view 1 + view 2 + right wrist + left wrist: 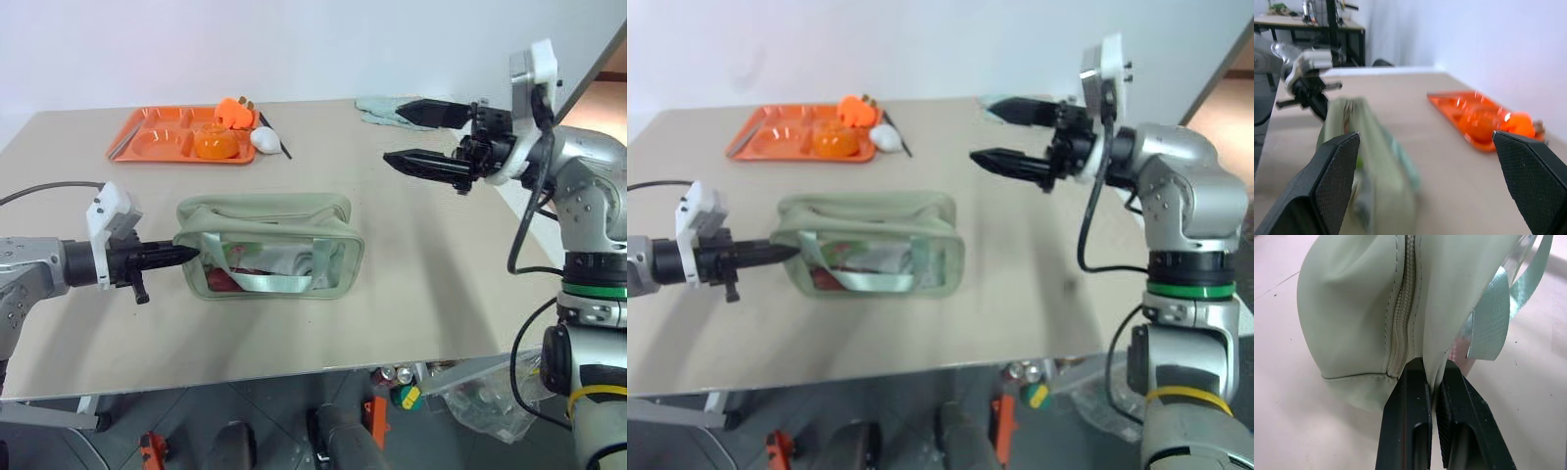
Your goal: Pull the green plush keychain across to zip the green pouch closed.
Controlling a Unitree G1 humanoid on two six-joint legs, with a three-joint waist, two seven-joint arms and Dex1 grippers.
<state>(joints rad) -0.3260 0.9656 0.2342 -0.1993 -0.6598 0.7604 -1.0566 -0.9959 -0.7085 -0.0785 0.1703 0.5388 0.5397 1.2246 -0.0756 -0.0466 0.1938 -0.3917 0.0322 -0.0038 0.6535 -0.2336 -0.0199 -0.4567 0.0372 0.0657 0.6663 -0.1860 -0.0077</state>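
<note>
A bit of bright green can be seen inside the open green pouch (269, 245). I should expect the green plush keychain to be hanging in there from the zip.
The green pouch (269, 245) lies in the middle of the table, its clear window and pale strap (265, 282) facing the front edge. My left gripper (191, 255) reaches in level from the left and is shut on the fabric at the pouch's left end (1352, 318), right beside the zip (1403, 323), whose teeth are joined there. My right gripper (392, 133) hangs open and empty in the air well above the table, to the right of and beyond the pouch, pointing left. The green plush keychain is hidden.
An orange tray (147, 147) with orange toy food and a white egg-shaped piece (265, 138) stands at the back left. A pale mint cloth (377, 110) lies at the back right, behind the right gripper. The table's front edge (294, 370) runs well in front of the pouch, with bare table between them.
</note>
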